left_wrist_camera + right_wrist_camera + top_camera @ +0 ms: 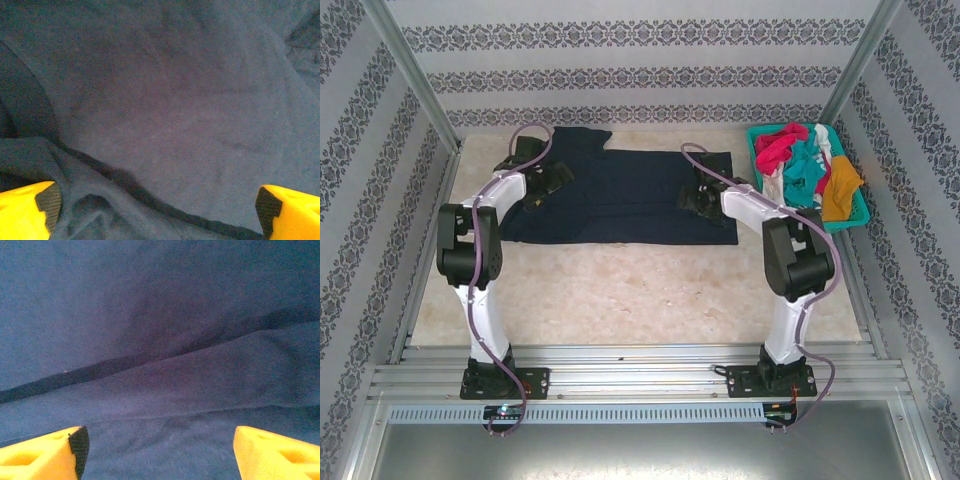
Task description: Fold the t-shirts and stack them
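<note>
The navy t-shirt's back edge [648,153] lies close to the wall, so my left gripper and my right gripper should drag it nearer before taking the t-shirt's back corners [727,156].
A large dark navy t-shirt [620,195] lies spread flat across the back middle of the table, partly folded lengthwise. My left gripper [545,180] rests low over its left end. In the left wrist view the gripper [157,215] is open, its yellow fingers [25,210] far apart over a wrinkled fold of the navy t-shirt [170,100]. My right gripper [695,195] sits over the shirt's right end. The right wrist view shows it [160,455] open above a folded edge of navy cloth [165,375], holding nothing.
A teal lattice basket [848,222] stands at the back right, holding crumpled red-pink [775,148], teal [805,165], white [825,140] and mustard-orange [842,190] t-shirts. Bare beige tabletop [630,290] lies between the navy shirt and the arm bases. Patterned walls enclose the table.
</note>
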Action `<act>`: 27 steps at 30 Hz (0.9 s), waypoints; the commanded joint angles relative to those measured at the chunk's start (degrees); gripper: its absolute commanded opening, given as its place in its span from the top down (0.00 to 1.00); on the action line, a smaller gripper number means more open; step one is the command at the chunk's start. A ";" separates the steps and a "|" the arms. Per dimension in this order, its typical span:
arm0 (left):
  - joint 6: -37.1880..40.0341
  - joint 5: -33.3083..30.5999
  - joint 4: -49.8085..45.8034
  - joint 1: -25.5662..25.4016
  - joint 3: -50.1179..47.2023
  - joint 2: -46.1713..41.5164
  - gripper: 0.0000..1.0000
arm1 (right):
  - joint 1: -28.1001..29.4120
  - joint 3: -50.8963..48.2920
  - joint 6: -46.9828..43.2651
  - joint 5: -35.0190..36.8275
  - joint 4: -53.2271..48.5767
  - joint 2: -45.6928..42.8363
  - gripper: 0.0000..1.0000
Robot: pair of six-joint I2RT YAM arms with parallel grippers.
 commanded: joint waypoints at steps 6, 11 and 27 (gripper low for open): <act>-2.12 -0.16 4.37 1.63 -10.05 0.98 0.00 | -1.58 -3.35 3.83 -6.25 -1.27 2.22 0.25; -4.15 -0.43 6.84 1.63 -21.54 -4.39 0.00 | -1.35 -13.27 4.76 -8.08 -0.69 -2.91 0.25; -8.77 -1.85 1.85 1.28 -47.07 -31.87 0.00 | 2.48 -34.93 8.93 -7.52 -1.97 -24.50 0.25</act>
